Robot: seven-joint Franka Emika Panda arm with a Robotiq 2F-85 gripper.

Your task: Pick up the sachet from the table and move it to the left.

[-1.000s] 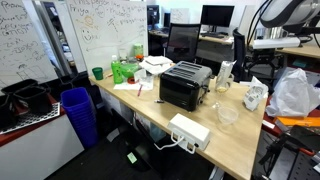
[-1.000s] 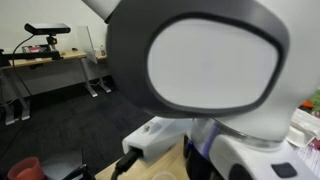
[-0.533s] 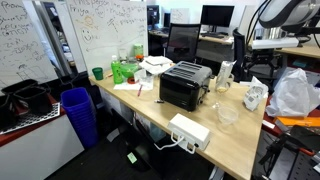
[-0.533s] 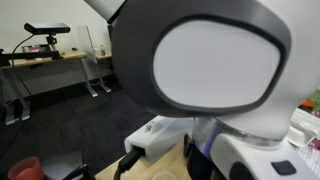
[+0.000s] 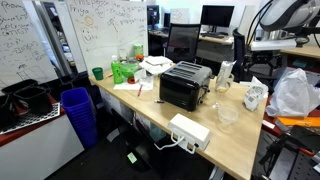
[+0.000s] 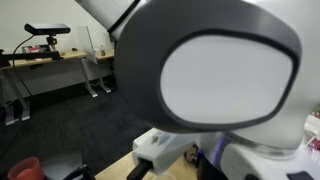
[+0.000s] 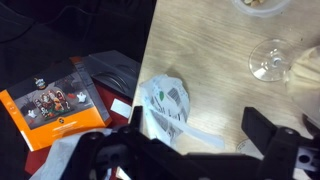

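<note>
The sachet's lower part (image 7: 162, 130) is between my open fingers and clear of the plastic cup. My gripper should keep going down until the fingers are on either side of that part of the sachet, and then close.
The sachet (image 7: 165, 105) is a white crinkled pouch with grey print and a green dot. It lies on the light wood table (image 7: 215, 60) near its edge. In the wrist view my gripper (image 7: 195, 132) is open above it, with the dark fingers spread to either side of the sachet's lower part and nothing held. In an exterior view the sachet (image 5: 256, 96) sits at the table's (image 5: 150, 105) far right end, with my gripper (image 5: 260, 66) hanging above it. The other exterior view is filled by the arm's housing (image 6: 225, 85).
A clear plastic cup (image 7: 270, 60) stands close to the sachet, also seen in an exterior view (image 5: 227, 115). A black toaster (image 5: 185, 85), a white power strip (image 5: 189, 131) and a puffy white bag (image 5: 292, 92) are nearby. An orange packet (image 7: 60, 105) lies off the table edge.
The arm's housing has shifted a little in the blocked exterior view. The table and the sachet have not visibly changed.
</note>
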